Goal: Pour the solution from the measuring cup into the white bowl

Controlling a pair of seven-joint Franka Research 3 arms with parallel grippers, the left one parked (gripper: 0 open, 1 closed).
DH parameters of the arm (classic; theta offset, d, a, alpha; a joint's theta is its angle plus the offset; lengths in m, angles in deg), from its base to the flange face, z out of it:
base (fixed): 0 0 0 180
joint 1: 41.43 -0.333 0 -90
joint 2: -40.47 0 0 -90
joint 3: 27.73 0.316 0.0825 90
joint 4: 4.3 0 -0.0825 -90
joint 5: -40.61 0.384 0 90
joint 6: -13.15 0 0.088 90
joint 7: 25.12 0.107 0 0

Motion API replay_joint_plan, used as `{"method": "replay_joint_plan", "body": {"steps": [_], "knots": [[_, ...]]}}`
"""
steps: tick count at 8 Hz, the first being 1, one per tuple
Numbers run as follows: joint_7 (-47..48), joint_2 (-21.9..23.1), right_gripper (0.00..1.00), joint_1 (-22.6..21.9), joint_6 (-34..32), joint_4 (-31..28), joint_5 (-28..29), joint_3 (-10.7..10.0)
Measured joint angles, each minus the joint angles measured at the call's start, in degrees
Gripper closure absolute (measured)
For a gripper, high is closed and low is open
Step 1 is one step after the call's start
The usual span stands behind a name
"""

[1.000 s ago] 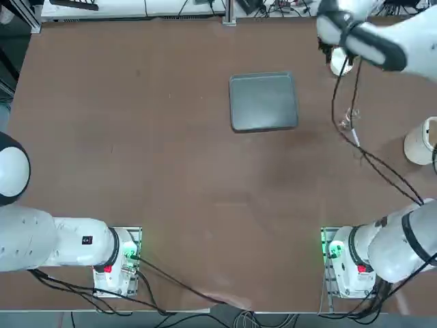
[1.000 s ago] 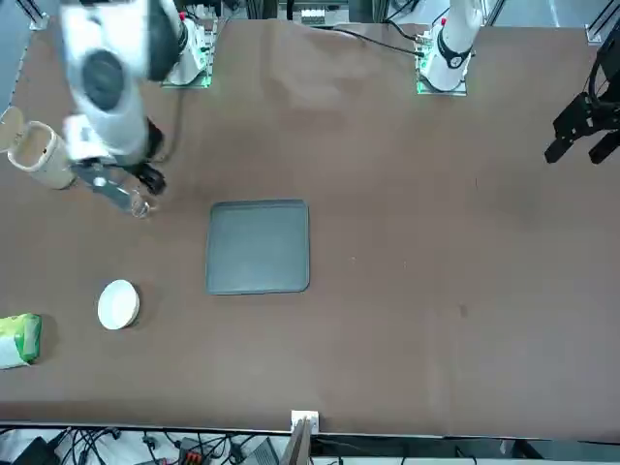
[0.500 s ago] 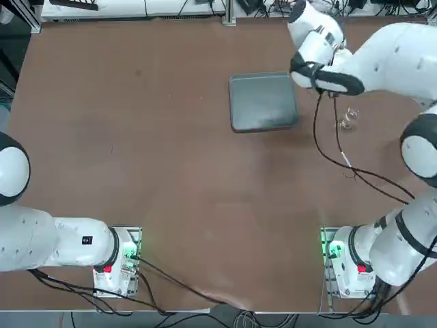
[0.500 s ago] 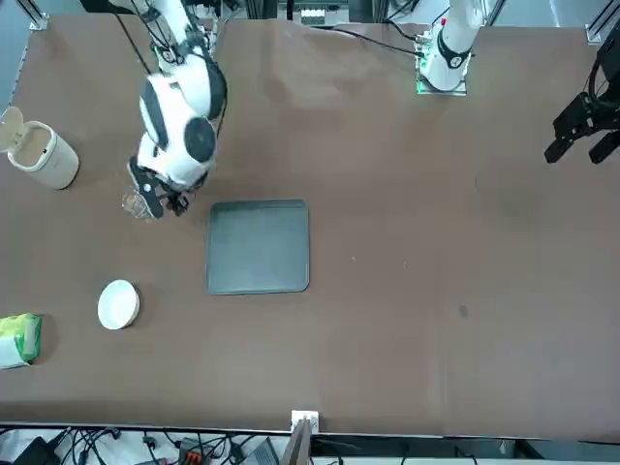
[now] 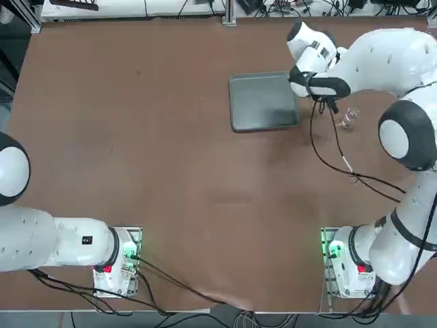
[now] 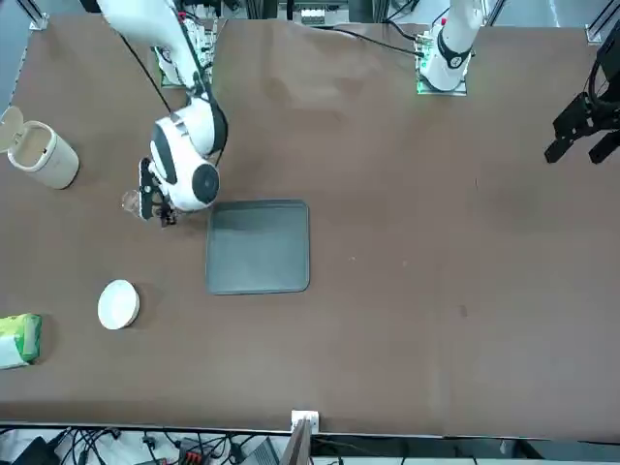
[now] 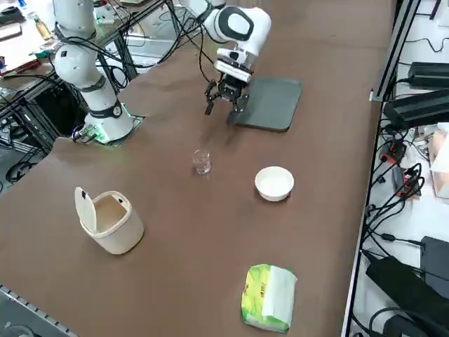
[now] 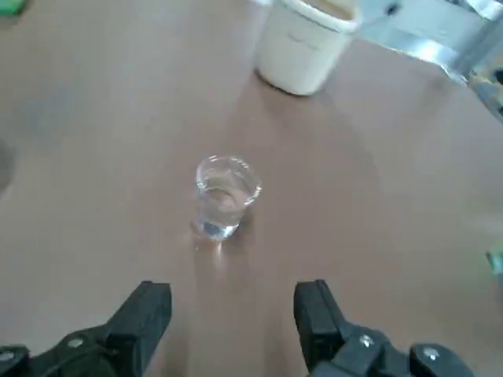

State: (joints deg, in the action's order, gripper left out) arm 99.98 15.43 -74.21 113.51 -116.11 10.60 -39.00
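The clear liquid (image 8: 218, 224) should collect below the bowl's rim when the robot pours it, because the white bowl (image 6: 118, 304) is much wider than the measuring cup.
The measuring cup (image 8: 224, 195) stands upright on the brown table with clear liquid in it, also seen in the top view (image 5: 349, 119), the front view (image 6: 131, 201) and the side view (image 7: 202, 161). My right gripper (image 8: 232, 310) is open and low over the table, a short way from the cup, which nothing touches. It sits between the cup and the grey tray (image 5: 263, 102), as the gripper (image 6: 155, 201) (image 7: 224, 109) shows. The white bowl (image 7: 274, 183) (image 6: 118, 303) rests farther along the table; the arm hides it in the top view.
A cream-white cylindrical container (image 7: 109, 221) (image 6: 39, 153) with an open flip lid stands beyond the cup. A green-yellow packet (image 7: 268, 298) (image 6: 17, 339) lies near the table's corner past the bowl. The grey tray (image 6: 258, 247) is bare.
The right arm has swung round and folded down, carrying the gripper from high above the table to the tray side of the cup. The cup has not moved.
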Motion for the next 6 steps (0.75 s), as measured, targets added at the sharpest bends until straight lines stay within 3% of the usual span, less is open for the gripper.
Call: {"method": "replay_joint_plan", "body": {"steps": [3, 6], "knots": [[9.63, -6.89, 0.04, 1.45, 0.32, 0.25, -2.7, -0.49], [11.69, -10.67, 0.01, 1.64, 0.55, 2.2, -3.76, -3.92]]}}
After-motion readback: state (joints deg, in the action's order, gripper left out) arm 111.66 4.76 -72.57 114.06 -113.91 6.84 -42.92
